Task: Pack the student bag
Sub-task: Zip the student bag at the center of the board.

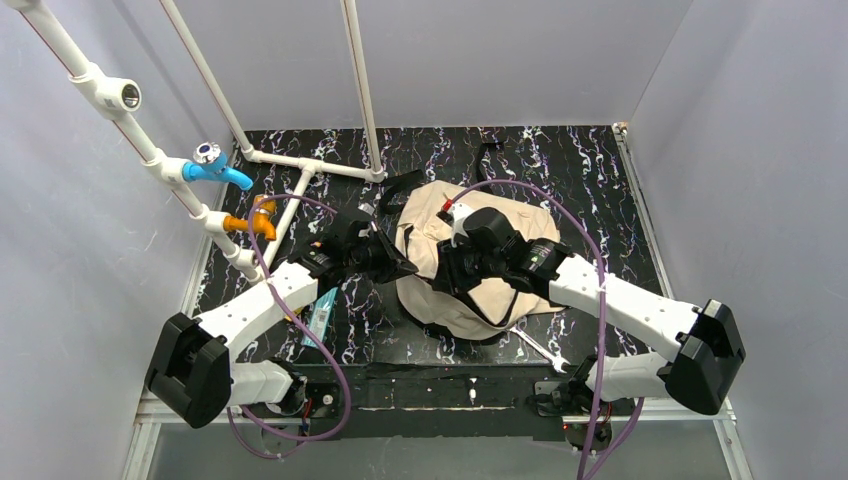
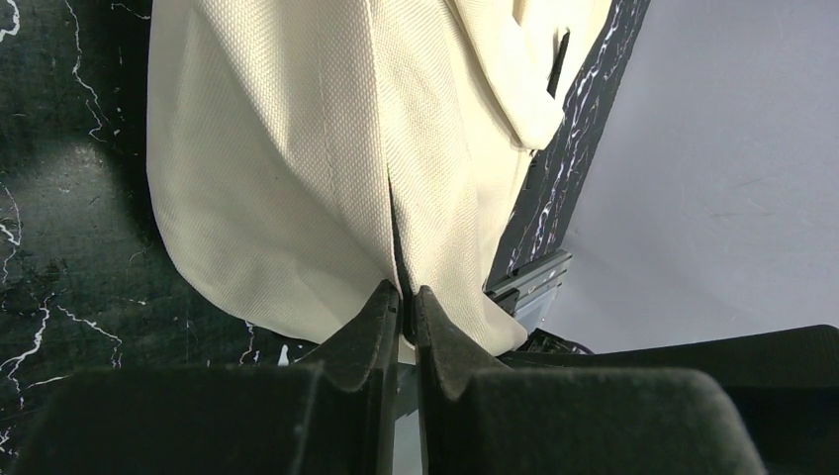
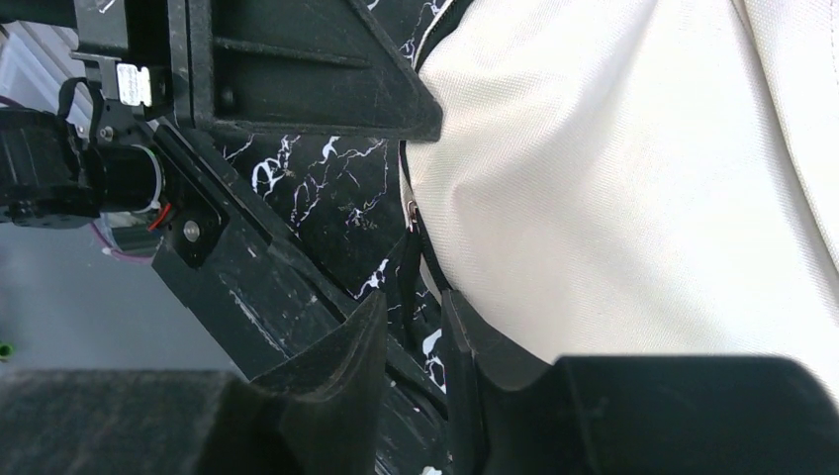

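Note:
Next, I close on the pull [image 3: 410, 252] and move it away from my left gripper, because the black zipper pull [image 3: 408, 285] hangs loose between my right gripper's open fingers.
The student bag [image 1: 470, 305] lies flat in the middle of the black marbled table, beige with black straps. My left gripper [image 1: 408, 268] is at the bag's left edge. In the left wrist view it [image 2: 407, 297] is shut on a pinched fold of the beige fabric [image 2: 277, 148]. My right gripper [image 1: 440, 280] is just to its right, over the bag. In the right wrist view its jaws [image 3: 414, 317] stand a little apart at the bag's edge [image 3: 613, 178], with a thin black cord [image 3: 406, 287] running down between them, not clamped.
A white pipe frame with a blue tap [image 1: 215, 165] and an orange valve [image 1: 255, 222] stands at the back left. A teal packet [image 1: 320, 315] lies by the left arm. A silver metal wrench [image 1: 540, 348] lies near the front right. Grey walls enclose the table.

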Robot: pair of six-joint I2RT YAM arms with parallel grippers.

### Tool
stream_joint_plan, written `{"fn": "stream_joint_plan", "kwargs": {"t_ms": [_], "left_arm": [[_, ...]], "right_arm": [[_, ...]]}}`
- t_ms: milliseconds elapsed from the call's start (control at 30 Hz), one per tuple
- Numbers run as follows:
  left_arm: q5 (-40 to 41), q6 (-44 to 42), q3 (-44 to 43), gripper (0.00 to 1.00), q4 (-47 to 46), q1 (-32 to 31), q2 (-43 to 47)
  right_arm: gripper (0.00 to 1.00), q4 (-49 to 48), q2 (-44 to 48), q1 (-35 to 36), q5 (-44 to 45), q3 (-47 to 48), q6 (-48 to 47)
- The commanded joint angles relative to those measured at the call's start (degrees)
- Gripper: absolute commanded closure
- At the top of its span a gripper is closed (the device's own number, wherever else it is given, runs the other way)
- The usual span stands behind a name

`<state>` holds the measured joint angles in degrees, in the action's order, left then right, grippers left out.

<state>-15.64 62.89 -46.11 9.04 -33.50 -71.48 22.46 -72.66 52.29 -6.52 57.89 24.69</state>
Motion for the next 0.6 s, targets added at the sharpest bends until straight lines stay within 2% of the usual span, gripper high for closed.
{"fn": "stream_joint_plan", "kwargs": {"t_ms": [0, 300, 567], "left_arm": [[0.2, -0.7, 0.8, 1.00, -1.5, 0.3, 2.6], [-0.6, 0.2, 1.2, 1.00, -2.2, 0.3, 2.5], [-0.8, 0.2, 1.5, 1.00, -2.4, 0.2, 2.9]], "right_arm": [[0.65, 0.3, -1.0, 0.4, -1.2, 2.7, -2.9], [0.61, -4.7, -3.2, 0.4, -2.6, 4.0, -1.8], [0.66, -4.8, -5.5, 0.4, 0.4, 5.6, -1.6]]}}
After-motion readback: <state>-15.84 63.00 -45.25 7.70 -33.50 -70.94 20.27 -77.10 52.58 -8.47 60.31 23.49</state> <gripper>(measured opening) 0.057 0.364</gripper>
